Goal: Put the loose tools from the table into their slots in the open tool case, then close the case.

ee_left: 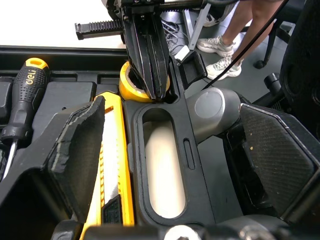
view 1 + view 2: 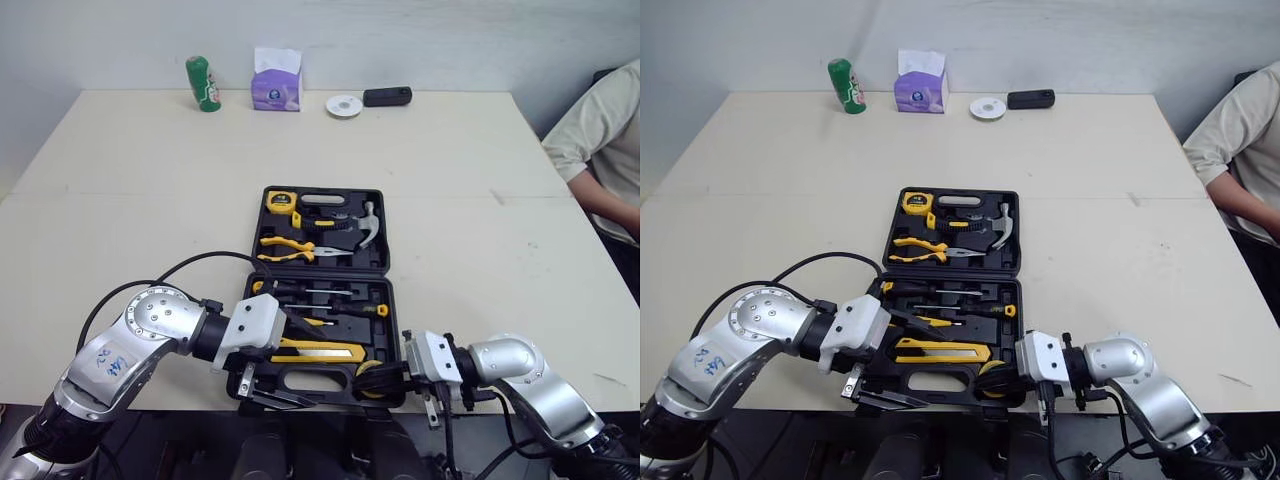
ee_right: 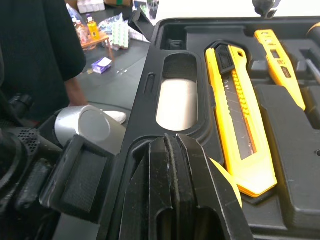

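The case's far half [image 2: 324, 230] will swing up with the hammer and pliers [image 2: 369, 226] still in place when I lift it, because they sit sunk in shaped slots.
The black tool case [image 2: 325, 205] lies open on the table. Its far half holds a tape measure [image 2: 280, 200], pliers [image 2: 285, 250] and a hammer [image 2: 368, 225]. Its near half holds screwdrivers [image 2: 325, 310] and a yellow utility knife [image 2: 315, 349]. My left gripper [image 2: 290, 362] is open and straddles the case's front rim by the handle cutout [image 1: 162, 165]; one finger hangs over the knife [image 1: 107, 165], the other is below the rim. My right gripper [image 2: 385, 377] is shut, with its tips pressed against a yellow tape roll [image 3: 225, 185] in the front right corner of the case.
Along the table's far edge stand a green can [image 2: 203, 83], a purple tissue pack [image 2: 276, 82], a white disc [image 2: 343, 105] and a black device [image 2: 387, 96]. A seated person [image 2: 600, 140] is at the right. The case's front rim overhangs the table's near edge.
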You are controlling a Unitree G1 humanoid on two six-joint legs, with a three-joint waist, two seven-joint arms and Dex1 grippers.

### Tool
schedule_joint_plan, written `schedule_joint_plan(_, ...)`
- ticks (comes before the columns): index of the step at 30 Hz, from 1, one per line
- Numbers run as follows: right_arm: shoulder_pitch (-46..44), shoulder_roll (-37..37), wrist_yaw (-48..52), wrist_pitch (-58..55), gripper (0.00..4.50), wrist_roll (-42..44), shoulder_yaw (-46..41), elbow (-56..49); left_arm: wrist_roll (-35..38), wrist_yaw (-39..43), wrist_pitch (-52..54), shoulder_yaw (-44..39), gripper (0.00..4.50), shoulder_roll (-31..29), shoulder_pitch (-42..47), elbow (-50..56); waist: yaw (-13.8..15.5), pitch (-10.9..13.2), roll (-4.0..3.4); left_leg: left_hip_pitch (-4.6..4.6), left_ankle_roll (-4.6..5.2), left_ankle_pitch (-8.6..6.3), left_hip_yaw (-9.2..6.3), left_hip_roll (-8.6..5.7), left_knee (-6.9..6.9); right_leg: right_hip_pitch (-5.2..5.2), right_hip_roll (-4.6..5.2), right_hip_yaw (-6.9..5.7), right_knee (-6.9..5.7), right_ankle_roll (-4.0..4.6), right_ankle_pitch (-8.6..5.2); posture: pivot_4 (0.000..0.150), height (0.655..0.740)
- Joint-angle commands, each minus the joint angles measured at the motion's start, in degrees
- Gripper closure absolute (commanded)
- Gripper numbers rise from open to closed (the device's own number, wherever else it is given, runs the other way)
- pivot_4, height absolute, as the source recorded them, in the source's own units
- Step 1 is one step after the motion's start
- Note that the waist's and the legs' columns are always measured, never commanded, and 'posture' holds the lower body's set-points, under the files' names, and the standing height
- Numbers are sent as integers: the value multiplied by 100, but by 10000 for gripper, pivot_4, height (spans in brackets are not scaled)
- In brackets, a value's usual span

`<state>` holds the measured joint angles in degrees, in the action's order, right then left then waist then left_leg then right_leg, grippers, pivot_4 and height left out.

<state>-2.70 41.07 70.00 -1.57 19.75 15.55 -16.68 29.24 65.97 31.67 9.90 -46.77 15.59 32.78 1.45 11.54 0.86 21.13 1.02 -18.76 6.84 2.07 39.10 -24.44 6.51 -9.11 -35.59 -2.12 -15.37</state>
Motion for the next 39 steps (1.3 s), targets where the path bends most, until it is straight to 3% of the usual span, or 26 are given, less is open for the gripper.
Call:
schedule_joint_plan(1, 295, 113, -69, 94, 44796, -412, 43, 599, 138, 35, -32, -136, 0, -20, 81, 23, 7, -10, 14, -1, 0, 0, 0, 0, 0, 1, 0, 0, 0, 0, 0, 1500, 7252)
schedule_joint_plan(6, 252, 213, -153, -229, 44796, -29, -172, 188, 51, 25, -119, -153, 0, -27, 20, -44, 8, -22, 33, -1, 2, -2, -2, 0, 0, 3, 2, 0, 3, 0, 0, 1500, 7252)
schedule_joint_plan(12, -21, 544, -558, -1624, 44796, 1160, -1027, -683, -92, -376, -173, -658, 0, -102, -250, -371, 12, -18, 30, 7, 5, -3, -6, 1, 0, -2, 5, -1, 4, 0, 0, 1500, 7252)
schedule_joint_plan(17, -629, 655, -1175, -2228, 44796, 957, -1517, -344, -385, -863, -507, -1619, 0, -195, -588, -1224, -30, -6, 10, 5, 3, -5, -5, 6, -2, -8, 3, -2, -1, 5, -3, 1500, 7252)
schedule_joint_plan(20, -1042, 625, -1660, -2288, 45000, 348, -1435, 217, -690, -975, -926, -2062, 7786, -363, -785, -1896, -24, -5, 8, 7, 3, -4, -2, 8, -3, -16, 3, -4, -7, 11, -6, 1500, 7252)
schedule_joint_plan(24, -1491, 445, -2043, -2199, 45000, -335, -1149, 928, -1034, -1021, -1445, -2214, 26662, -478, -773, -2752, -2, -2, 3, 14, 0, -5, 2, 7, -4, -23, 4, -5, -6, 12, -6, 1500, 7252)
schedule_joint_plan(28, -1754, 229, -2042, -2045, 45000, -731, -783, 1251, -1394, -1141, -1715, -1843, 44018, -309, -402, -3278, 0, -2, 3, 20, 2, -7, 3, 7, -3, -24, 7, -5, -2, 8, -4, 1500, 7252)
schedule_joint_plan(33, -2046, -75, -2065, -1939, 45000, -1029, -542, 1325, -2001, -1293, -2234, -1211, 44635, 31, 311, -4105, -37, -2, 3, 13, -1, -5, 10, 6, -3, -23, 6, -3, -11, 6, -3, 1500, 7252)
schedule_joint_plan(39, -2224, -213, -2059, -1947, 45000, -1069, -592, 1373, -2017, -1157, -2040, -660, 44635, 619, 743, -3980, -92, -2, 3, 17, -2, -2, 15, 7, -3, -25, 5, -3, -31, 4, -2, 1500, 7252)
